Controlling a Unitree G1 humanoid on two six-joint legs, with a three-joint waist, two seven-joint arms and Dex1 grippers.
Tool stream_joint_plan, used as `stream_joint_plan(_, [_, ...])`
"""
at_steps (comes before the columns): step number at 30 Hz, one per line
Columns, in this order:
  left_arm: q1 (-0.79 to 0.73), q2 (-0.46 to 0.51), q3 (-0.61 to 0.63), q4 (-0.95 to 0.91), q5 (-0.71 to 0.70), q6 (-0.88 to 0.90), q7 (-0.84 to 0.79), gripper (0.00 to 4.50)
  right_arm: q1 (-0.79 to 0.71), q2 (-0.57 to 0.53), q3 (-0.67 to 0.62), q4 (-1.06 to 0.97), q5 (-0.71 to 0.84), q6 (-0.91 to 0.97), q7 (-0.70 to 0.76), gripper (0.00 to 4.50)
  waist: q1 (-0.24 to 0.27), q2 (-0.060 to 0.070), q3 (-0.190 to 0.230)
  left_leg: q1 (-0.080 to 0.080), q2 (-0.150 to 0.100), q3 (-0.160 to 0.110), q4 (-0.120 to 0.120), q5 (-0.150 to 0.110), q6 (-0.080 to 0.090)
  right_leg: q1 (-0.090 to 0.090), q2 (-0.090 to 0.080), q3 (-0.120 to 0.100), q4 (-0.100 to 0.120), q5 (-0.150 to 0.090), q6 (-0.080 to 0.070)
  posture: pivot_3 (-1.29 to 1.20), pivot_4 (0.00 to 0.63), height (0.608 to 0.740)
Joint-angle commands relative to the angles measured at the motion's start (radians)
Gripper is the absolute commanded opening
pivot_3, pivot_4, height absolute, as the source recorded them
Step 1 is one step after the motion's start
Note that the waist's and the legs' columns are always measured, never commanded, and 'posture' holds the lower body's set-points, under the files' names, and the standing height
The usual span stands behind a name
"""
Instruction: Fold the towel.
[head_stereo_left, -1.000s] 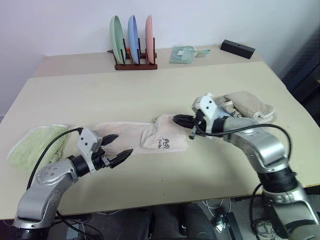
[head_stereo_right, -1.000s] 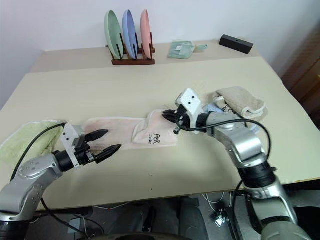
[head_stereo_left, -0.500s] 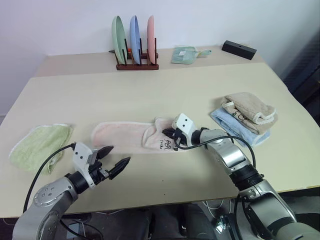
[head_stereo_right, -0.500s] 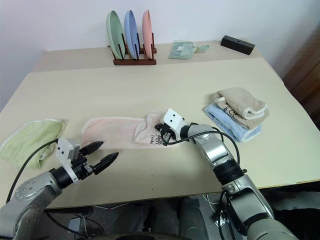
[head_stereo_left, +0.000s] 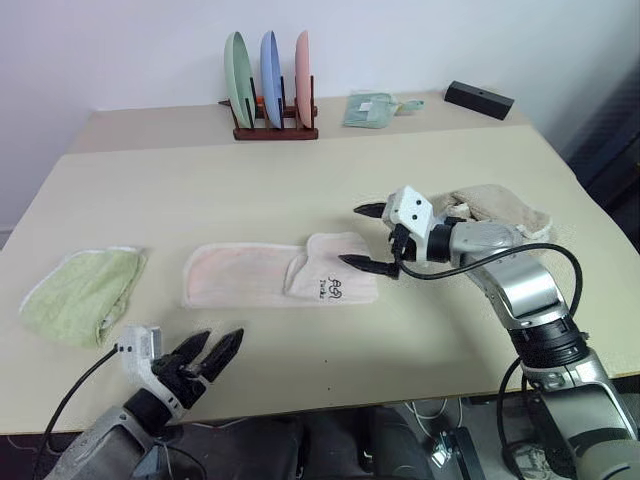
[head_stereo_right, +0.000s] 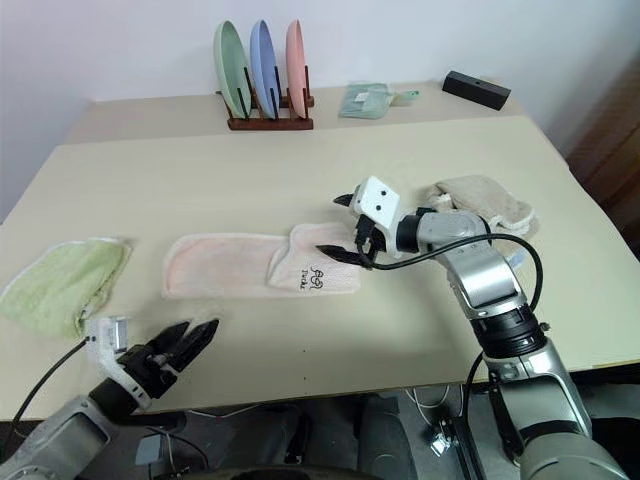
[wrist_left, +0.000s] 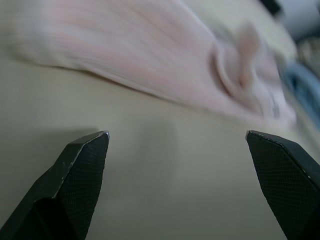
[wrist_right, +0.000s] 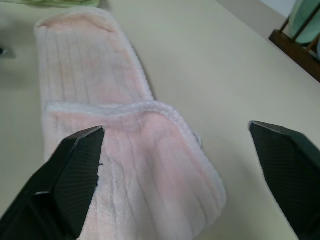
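Observation:
My gripper is about to fold the pale pink towel's loose end (head_stereo_left: 201, 275) over. It should cover the embroidered mark, because the towel's single layer (head_stereo_left: 246, 275) is about as long as the flap.
The pale pink towel (head_stereo_left: 245, 275) lies flat along the middle of the table. Its right end is folded back over itself, with the dark embroidered mark (head_stereo_left: 332, 289) facing up on the flap. My right gripper (head_stereo_left: 360, 236) hovers open just above that folded end, and nothing is between its fingers. The right wrist view looks down on the folded flap (wrist_right: 140, 170) between its spread fingers (wrist_right: 80, 165). My left gripper (head_stereo_left: 220, 340) is open and low near the table's front edge, in front of the towel's left part (wrist_left: 150, 60) and apart from it.
A light green towel (head_stereo_left: 80, 295) lies at the left edge. A beige towel on a blue one (head_stereo_left: 500, 212) is stacked behind my right arm. At the back stand a plate rack (head_stereo_left: 268, 75), a small pale green dustpan (head_stereo_left: 370, 108) and a black box (head_stereo_left: 478, 98).
My right gripper, shut low on the towel's folded end, has opened and risen. My left arm has drawn back and sunk toward the table's front edge.

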Motion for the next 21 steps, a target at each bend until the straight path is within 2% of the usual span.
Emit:
stream_joint_plan(1, [-0.06, -0.034, 0.051, 0.048, -0.178, -0.011, 0.185, 4.5, 0.004, -0.01, 0.002, -0.051, -0.017, -0.042, 0.007, 4.45, 0.0, 0.0, 0.0, 0.0, 0.0, 0.0, 0.0, 0.0, 0.0, 0.0, 0.0, 0.0, 0.0, 0.0, 0.0, 0.0, 0.15, 0.737])
stream_joint_plan(7, [-0.247, -0.091, 0.04, 0.191, -0.355, -0.051, 0.472, 4.5, 0.001, 0.025, 0.006, -0.07, -0.022, -0.05, -0.02, 4.45, 0.0, 0.0, 0.0, 0.0, 0.0, 0.0, 0.001, 0.0, -0.001, 0.0, 0.0, 0.0, 0.001, 0.0, 0.0, 0.0, 0.15, 0.737])
stream_joint_plan(14, [-0.375, -0.085, -0.001, 0.271, -0.421, -0.055, 0.547, 4.5, 0.01, 0.034, 0.01, -0.078, -0.04, -0.063, -0.041, 4.45, 0.005, 0.0, -0.001, 0.002, -0.001, 0.0, 0.001, 0.001, -0.001, 0.001, 0.0, 0.0, 0.001, 0.0, 0.0, 0.0, 0.15, 0.737])
stream_joint_plan(17, [-0.421, -0.118, 0.024, 0.298, -0.454, -0.114, 0.585, 3.69, 0.027, 0.031, 0.011, -0.098, -0.042, -0.057, -0.05, 4.5, 0.017, -0.001, -0.001, 0.002, -0.001, 0.0, 0.001, 0.001, -0.001, 0.001, 0.0, 0.0, 0.001, 0.0, 0.0, 0.0, 0.15, 0.737])
stream_joint_plan(21, [-0.433, -0.119, 0.025, 0.291, -0.453, -0.134, 0.587, 1.74, 0.05, 0.022, 0.013, -0.119, -0.051, -0.056, -0.055, 4.5, 0.023, -0.001, -0.001, 0.001, -0.001, 0.0, 0.001, 0.001, -0.001, 0.0, 0.0, 0.0, 0.0, 0.0, 0.0, 0.0, 0.15, 0.737])
